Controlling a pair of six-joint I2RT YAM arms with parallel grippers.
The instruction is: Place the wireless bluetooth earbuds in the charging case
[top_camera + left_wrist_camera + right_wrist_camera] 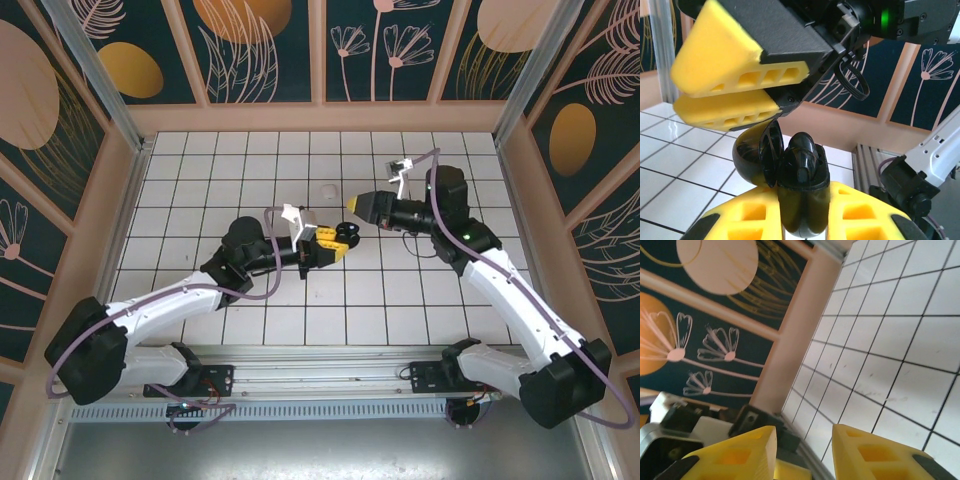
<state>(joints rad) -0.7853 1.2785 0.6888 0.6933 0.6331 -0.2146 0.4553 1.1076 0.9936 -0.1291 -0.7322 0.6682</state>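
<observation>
The charging case's open lid is free of the left gripper's fingers on the case's base, so that gripper should keep holding until the lid shuts, then let go on the tiles.
My left gripper is shut on the black charging case, holding it off the tiled floor near the middle. In the left wrist view the case stands upright between the yellow fingers, with its lid swung open to the left. A black earbud sits in the case's mouth and pokes out on top. Just above and beyond the case hovers my right gripper. Its jaws stand slightly apart with nothing between them. A small pale round spot lies on a tile behind the grippers.
Wooden walls with dark flower panels close in the white tiled floor on three sides. An aluminium rail runs along the near edge by the arm bases. The right arm reaches in from the right.
</observation>
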